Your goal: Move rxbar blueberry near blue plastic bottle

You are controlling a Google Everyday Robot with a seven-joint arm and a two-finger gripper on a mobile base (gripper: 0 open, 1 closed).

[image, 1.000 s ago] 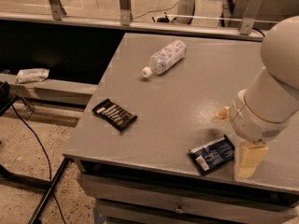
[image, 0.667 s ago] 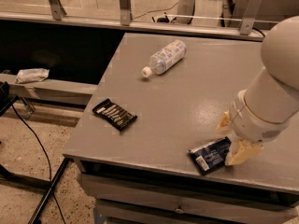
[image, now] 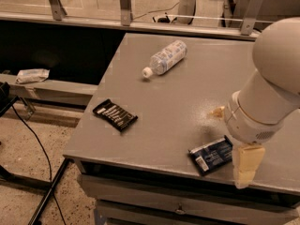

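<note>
One end of the rxbar blueberry [image: 228, 156] is under my open gripper, so next I move over to the bar's middle [image: 213, 154] and close there before I lift it.
The rxbar blueberry [image: 210, 155] lies flat near the table's front edge, a dark navy wrapper with a white patch at its near-left end. My gripper [image: 229, 146] hangs over its right end. One tan finger [image: 245, 165] points down past the front edge and the other fingertip [image: 218, 111] shows behind the wrist. The fingers stand wide apart and hold nothing. The blue plastic bottle [image: 165, 58] lies on its side at the far middle of the table, its white cap pointing front-left, well away from the bar.
A black wrapper with white stripes [image: 115, 115] lies at the front left of the grey table [image: 187, 93]. A rail with metal posts [image: 124, 3] runs behind the table. A cable and stand legs are on the floor to the left.
The fingers narrowed over the bar's right end, then spread apart again. The bar and the bottle have stayed in place.
</note>
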